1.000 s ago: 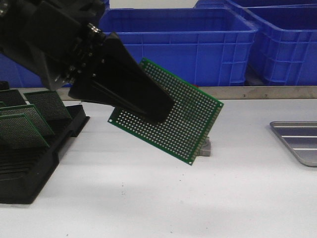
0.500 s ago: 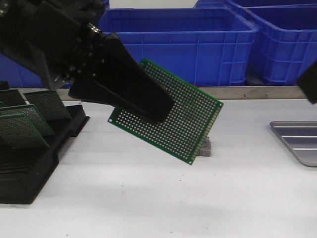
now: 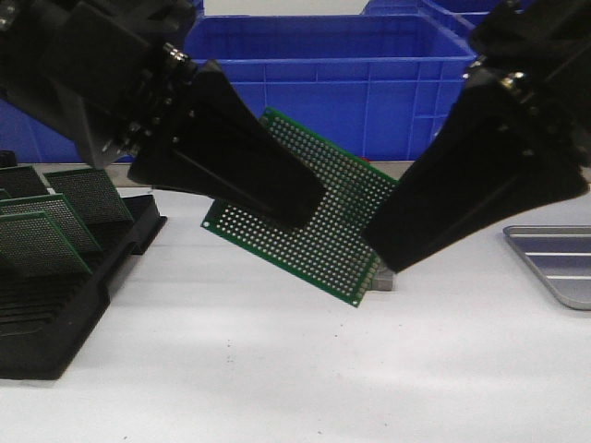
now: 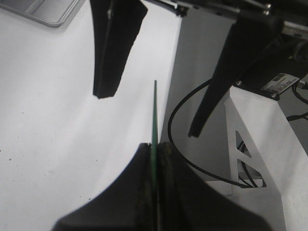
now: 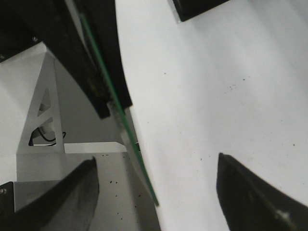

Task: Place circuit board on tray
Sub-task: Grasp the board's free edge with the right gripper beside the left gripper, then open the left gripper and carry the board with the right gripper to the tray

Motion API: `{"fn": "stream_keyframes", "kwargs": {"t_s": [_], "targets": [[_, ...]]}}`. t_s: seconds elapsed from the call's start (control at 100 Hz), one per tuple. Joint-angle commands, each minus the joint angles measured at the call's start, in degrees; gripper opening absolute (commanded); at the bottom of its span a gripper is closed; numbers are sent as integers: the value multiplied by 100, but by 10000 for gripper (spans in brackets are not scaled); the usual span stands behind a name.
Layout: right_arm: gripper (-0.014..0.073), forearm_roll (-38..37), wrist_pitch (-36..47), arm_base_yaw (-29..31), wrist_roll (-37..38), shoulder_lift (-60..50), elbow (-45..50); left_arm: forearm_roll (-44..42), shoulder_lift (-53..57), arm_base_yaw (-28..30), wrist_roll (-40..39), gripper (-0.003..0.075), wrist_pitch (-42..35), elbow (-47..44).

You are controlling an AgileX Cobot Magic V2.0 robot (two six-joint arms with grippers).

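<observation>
The circuit board is in my left gripper, far from the tray [image 3: 559, 265]. My right gripper should therefore take hold of the board's loose end [image 5: 143, 174] before my left gripper lets go.
A green perforated circuit board [image 3: 319, 235] hangs tilted above the white table, my left gripper [image 3: 300, 210] shut on its upper left part. In the left wrist view the circuit board [image 4: 155, 108] is edge-on, pinched in the left gripper [image 4: 155, 145]. My right gripper [image 3: 392, 249] covers the board's right edge. In the right wrist view the right gripper [image 5: 156, 166] is open, and the free end of the circuit board [image 5: 137, 161] lies between its fingers without touching them. The grey metal tray [image 3: 554, 263] lies at the far right.
A black slotted rack [image 3: 55, 318] holding several more green boards stands at the left. Large blue bins [image 3: 369, 78] line the back. A small grey block [image 3: 385, 277] sits on the table beneath the held board. The tray corner [image 4: 48, 10] shows in the left wrist view.
My right gripper has come in from the right edge and now straddles the board's right end. The left gripper and the board have not moved.
</observation>
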State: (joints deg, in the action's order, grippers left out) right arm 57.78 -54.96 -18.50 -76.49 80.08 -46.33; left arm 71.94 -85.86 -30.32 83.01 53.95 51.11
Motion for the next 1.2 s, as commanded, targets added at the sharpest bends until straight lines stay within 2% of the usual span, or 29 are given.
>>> {"fn": "stream_keyframes", "kwargs": {"t_s": [0.0,0.05,0.12,0.24,0.33,0.4,0.45,0.46,0.47,0.49,0.55,0.62,0.89,1.05,1.19], "targets": [[528,339,-228,-122,-100,13,-284,374,166,-54,-6,-17,127,174],[484,339,-293,-157,-100,79,-345,374,166,-54,-6,-17,127,174],[370,399,-394,-164,-100,95,-392,374,166,-54,-6,-17,127,174],[88,451,-533,-164,-100,95,-416,388,166,-54,-6,-16,85,174],[-78,451,-636,-164,-100,95,-416,388,166,-54,8,14,85,186],[-64,451,-736,-164,-93,95,-416,378,166,-54,8,119,95,186],[-66,451,-801,-164,-93,95,-416,378,166,-54,8,231,95,186],[-66,451,-835,-164,-93,95,-416,378,166,-54,8,284,95,186],[-66,451,-835,-164,-93,95,-416,378,166,-54,8,284,95,186],[-66,451,-909,-164,-93,95,-416,378,166,-54,8,356,95,186],[-66,444,-1035,-164,-45,95,-416,378,166,-54,8,480,95,186],[-66,322,-1140,-164,223,95,-410,378,166,-54,8,569,56,186],[-66,-1633,-944,-147,2694,95,-410,378,166,-54,8,569,-372,186],[-66,-2540,-32,-68,3995,95,-410,378,166,-54,8,569,-424,186],[-66,-2744,734,412,4701,95,-410,378,166,-54,8,569,-424,186]]}}
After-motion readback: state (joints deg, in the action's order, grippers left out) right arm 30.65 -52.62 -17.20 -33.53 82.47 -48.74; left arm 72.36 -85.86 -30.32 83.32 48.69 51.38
